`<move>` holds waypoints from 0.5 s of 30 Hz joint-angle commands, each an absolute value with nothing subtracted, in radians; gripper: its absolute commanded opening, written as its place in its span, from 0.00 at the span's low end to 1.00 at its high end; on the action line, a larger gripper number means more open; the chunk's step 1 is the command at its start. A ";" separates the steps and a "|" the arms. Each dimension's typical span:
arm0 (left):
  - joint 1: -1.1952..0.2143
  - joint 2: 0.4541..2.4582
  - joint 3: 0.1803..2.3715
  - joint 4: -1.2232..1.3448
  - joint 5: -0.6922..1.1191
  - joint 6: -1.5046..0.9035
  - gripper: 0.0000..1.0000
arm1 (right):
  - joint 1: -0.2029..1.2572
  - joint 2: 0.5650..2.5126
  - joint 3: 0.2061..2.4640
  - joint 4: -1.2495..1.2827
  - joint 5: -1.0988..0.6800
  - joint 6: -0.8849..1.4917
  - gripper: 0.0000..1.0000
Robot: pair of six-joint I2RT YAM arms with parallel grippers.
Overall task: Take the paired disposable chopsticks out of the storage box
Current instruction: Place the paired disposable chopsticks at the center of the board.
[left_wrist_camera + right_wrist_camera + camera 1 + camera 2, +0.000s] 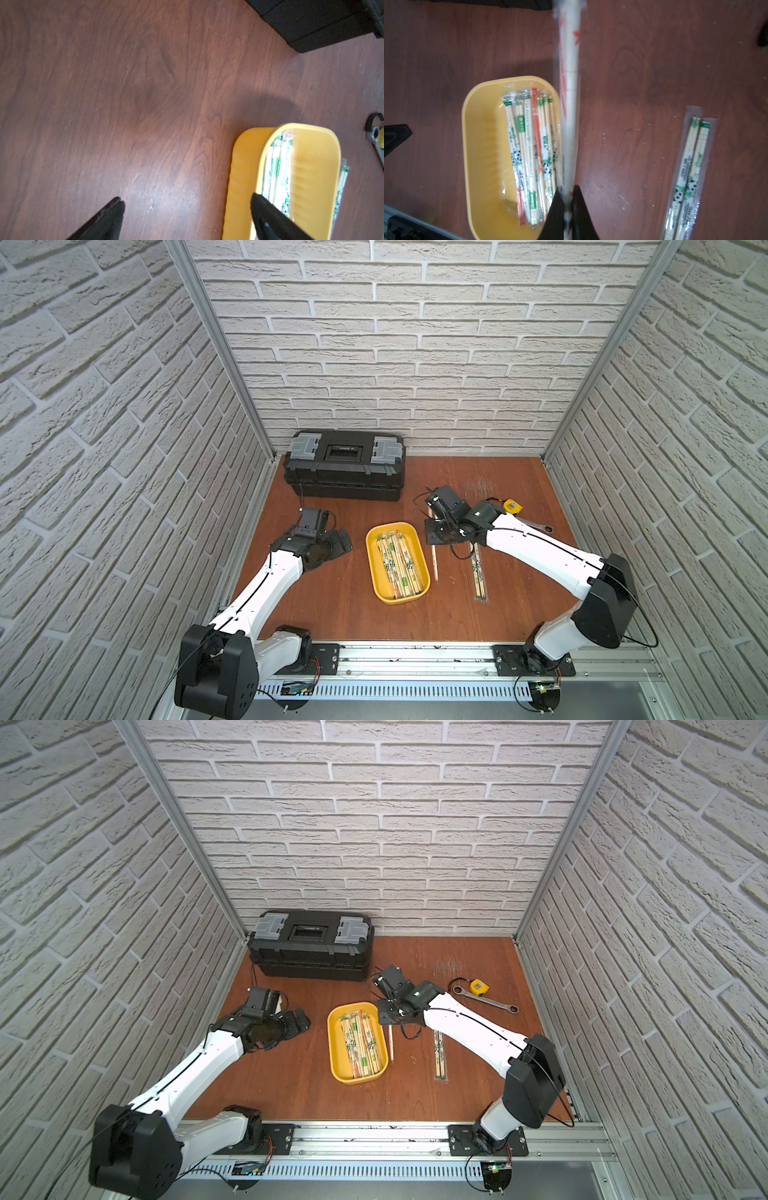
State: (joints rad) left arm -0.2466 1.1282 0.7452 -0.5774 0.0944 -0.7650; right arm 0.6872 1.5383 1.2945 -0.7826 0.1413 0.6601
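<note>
I should keep my right gripper moving toward the sleeved pairs until it lies alongside, as the orange-printed pair hangs clear of the tray, parallel to them.
The storage box, a shallow yellow tray, sits mid-table with several paired disposable chopsticks lying lengthwise along its right side. My right gripper is shut on one orange-printed sleeved pair, which hangs just outside the tray's right rim. Two more sleeved pairs lie on the table further right. To the left of the tray my left gripper is open and empty, with one finger in front of the tray wall.
A black toolbox stands at the back wall behind the tray. At the back right lie a yellow tape measure and a metal wrench. Bare wooden table shows in front of the tray and around the left gripper.
</note>
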 commanded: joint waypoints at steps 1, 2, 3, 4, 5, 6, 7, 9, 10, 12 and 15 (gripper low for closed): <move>-0.272 1.122 0.767 -0.572 0.076 -0.785 0.98 | 0.670 1.513 1.241 -0.810 0.219 0.630 0.06; -0.277 1.125 0.769 -0.571 0.074 -0.789 0.98 | 0.665 1.515 1.226 -0.816 0.234 0.626 0.06; -0.281 1.129 0.769 -0.570 0.072 -0.792 0.98 | 0.661 1.517 1.213 -0.821 0.244 0.624 0.06; -0.286 1.131 0.769 -0.568 0.071 -0.796 0.98 | 0.658 1.521 1.198 -0.824 0.256 0.624 0.06; -0.293 1.136 0.770 -0.566 0.070 -0.800 0.98 | 0.658 1.526 1.184 -0.827 0.266 0.624 0.06; -0.300 1.137 0.768 -0.565 0.068 -0.804 0.98 | 0.658 1.532 1.174 -0.828 0.278 0.626 0.06; -0.306 1.137 0.767 -0.562 0.067 -0.805 0.98 | 0.657 1.539 1.164 -0.831 0.290 0.630 0.06; -0.318 1.145 0.770 -0.561 0.061 -0.810 0.98 | 0.655 1.553 1.141 -0.831 0.309 0.639 0.06; -0.324 1.150 0.772 -0.563 0.060 -0.813 0.98 | 0.654 1.559 1.128 -0.828 0.317 0.646 0.06; -0.336 1.160 0.781 -0.576 0.058 -0.819 0.98 | 0.651 1.572 1.108 -0.825 0.329 0.656 0.06; -0.345 1.167 0.796 -0.595 0.051 -0.820 0.98 | 0.646 1.600 1.095 -0.824 0.339 0.666 0.06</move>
State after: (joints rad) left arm -0.3359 1.1591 0.7582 -0.5827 0.0708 -0.8093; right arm 0.6533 1.5784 1.1088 -0.8227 0.2951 0.6472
